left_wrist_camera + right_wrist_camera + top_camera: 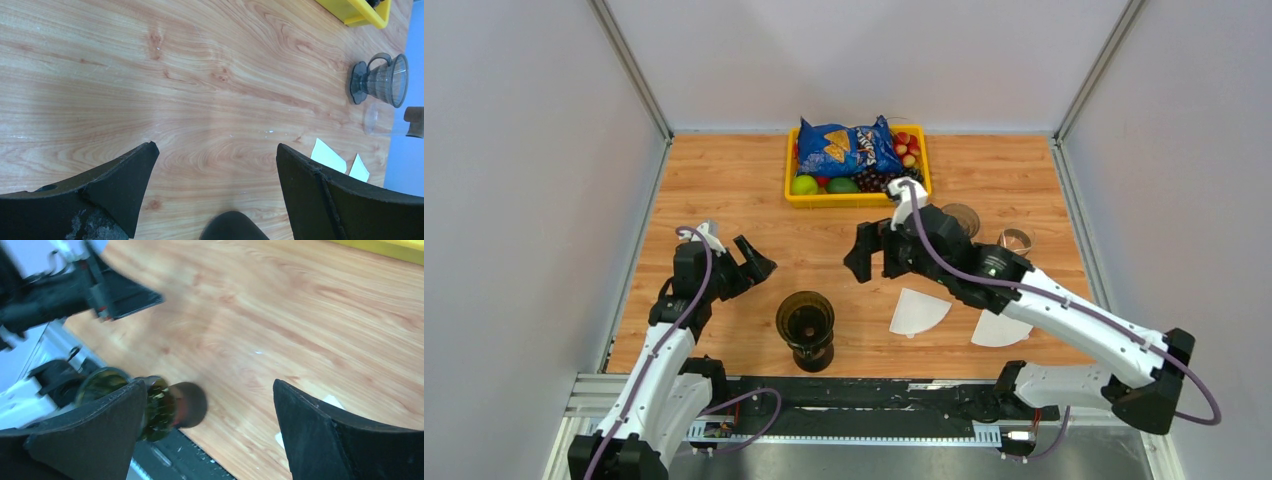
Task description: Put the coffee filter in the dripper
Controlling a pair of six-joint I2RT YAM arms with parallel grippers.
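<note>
The nearer filter is lying clear of the other filter. My open right gripper goes on to the nearer filter's curved edge and closes there.
A dark translucent dripper stands upright near the table's front edge; in the right wrist view the dripper shows blurred beside the left finger. Two white coffee filters lie flat to its right, one filter nearer and the other filter partly under the right arm. My right gripper hovers open and empty above the wood, between the dripper and the nearer filter. My left gripper is open and empty to the dripper's upper left. In the left wrist view, both filters show far off.
A second dark dripper with a handle and a clear glass stand behind the right arm. A yellow basket holds a blue chip bag and fruit at the back. Grey walls close in the left and right sides.
</note>
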